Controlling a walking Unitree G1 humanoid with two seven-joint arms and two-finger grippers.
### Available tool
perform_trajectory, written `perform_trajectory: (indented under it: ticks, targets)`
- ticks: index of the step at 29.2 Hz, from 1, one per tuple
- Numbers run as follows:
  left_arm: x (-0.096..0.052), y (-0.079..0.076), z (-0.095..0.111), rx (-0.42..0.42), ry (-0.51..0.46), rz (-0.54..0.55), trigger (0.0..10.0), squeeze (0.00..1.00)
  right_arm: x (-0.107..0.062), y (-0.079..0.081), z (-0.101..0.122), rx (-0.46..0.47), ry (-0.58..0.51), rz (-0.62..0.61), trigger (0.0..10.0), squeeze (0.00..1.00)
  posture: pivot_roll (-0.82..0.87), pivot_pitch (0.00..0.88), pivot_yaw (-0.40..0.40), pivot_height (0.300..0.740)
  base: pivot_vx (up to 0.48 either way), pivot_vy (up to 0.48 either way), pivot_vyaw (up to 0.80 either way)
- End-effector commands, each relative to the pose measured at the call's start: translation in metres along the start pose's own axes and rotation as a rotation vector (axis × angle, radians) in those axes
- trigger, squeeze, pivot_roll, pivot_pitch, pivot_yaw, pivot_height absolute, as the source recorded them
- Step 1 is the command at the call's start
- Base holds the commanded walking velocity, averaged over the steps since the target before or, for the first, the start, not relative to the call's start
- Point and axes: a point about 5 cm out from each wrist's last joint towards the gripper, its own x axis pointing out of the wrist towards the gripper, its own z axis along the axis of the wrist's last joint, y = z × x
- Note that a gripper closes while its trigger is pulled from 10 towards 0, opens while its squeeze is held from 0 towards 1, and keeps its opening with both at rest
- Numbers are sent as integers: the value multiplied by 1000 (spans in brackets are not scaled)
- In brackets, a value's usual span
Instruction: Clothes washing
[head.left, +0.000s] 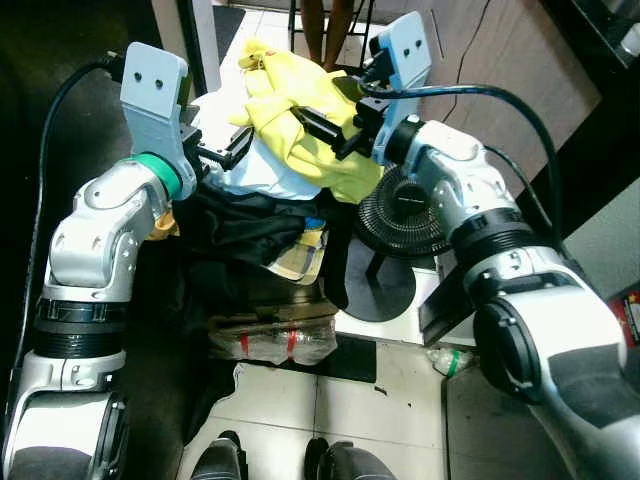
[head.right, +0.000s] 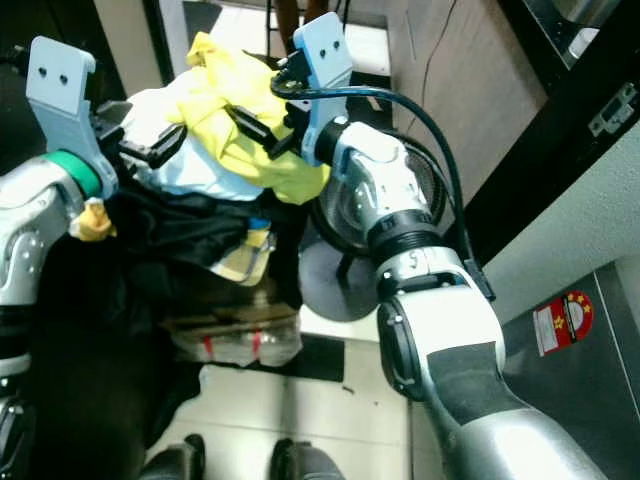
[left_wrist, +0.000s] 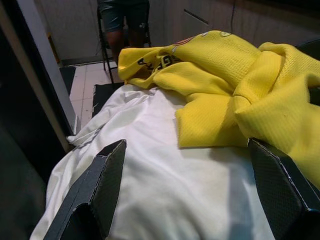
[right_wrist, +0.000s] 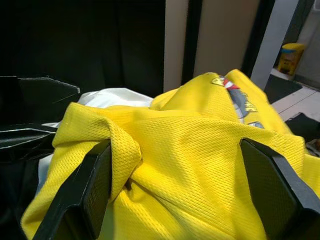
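My gripper will lift the yellow jersey away alone in a drooping heap, since the jersey lies crumpled on top of the white garment (head.left: 256, 174).
A yellow mesh jersey (head.left: 290, 100) lies crumpled on top of a white garment (head.left: 265, 172), and both rest on a heap of black clothes (head.left: 240, 228) in front of me. My left gripper (head.left: 225, 152) is open at the left side of the pile. In the left wrist view its fingers (left_wrist: 102, 187) straddle the white garment (left_wrist: 165, 190). My right gripper (head.left: 330, 130) is open and pressed into the yellow jersey from the right. Its fingers (right_wrist: 90, 187) sit on either side of a bunched fold of the jersey (right_wrist: 180, 175).
A black floor fan (head.left: 405, 212) on a round base stands right of the pile, under my right arm. A plastic-wrapped bundle (head.left: 270, 340) lies on the tiled floor below the clothes. A person's legs (head.left: 328, 28) stand beyond the pile. A dark wall lies left.
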Motion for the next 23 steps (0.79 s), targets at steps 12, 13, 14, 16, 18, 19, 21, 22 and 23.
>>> perform_trajectory:
  ticks: [12, 13, 14, 16, 18, 19, 21, 22, 23]
  targets:
    - [-4, 2, -4, 6, 17, 9, 10000, 0, -9, -24, -3, 98, 73, -184, 10000, 0, 113, 153, -39, 740, 0, 0, 0]
    - [-4, 1, -4, 5, 18, 8, 10000, 0, -12, -30, -1, 69, 85, -219, 10000, 0, 102, 150, -36, 740, 0, 0, 0]
    - [-4, 1, -4, 5, 18, 8, 10000, 0, -12, -30, -1, 69, 85, -219, 10000, 0, 102, 150, -36, 740, 0, 0, 0]
    - [-1, -1, -5, 2, 18, 2, 10000, 0, -19, -39, 0, 75, 94, -269, 10000, 0, 101, 148, -36, 740, 0, 0, 0]
    - [-1, -2, -5, 1, 18, -1, 10000, 0, -21, -41, -1, 86, 97, -279, 10000, 0, 101, 148, -36, 740, 0, 0, 0]
    - [0, -2, -4, 1, 16, -2, 10000, 0, -21, -41, -5, 97, 111, -287, 10000, 0, 101, 148, -36, 740, 0, 0, 0]
    - [0, -3, -4, 1, 15, -2, 10000, 0, -21, -39, -9, 103, 123, -288, 10000, 0, 101, 148, -36, 740, 0, 0, 0]
    - [-1, -2, -3, 3, 14, 2, 10000, 0, -19, -35, -15, 104, 139, -284, 10000, 0, 118, 150, -43, 740, 0, 0, 0]
    - [-2, -1, -3, 5, 13, 10, 10000, 0, -16, -31, -20, 108, 148, -274, 10000, 0, 125, 151, -44, 740, 0, 0, 0]
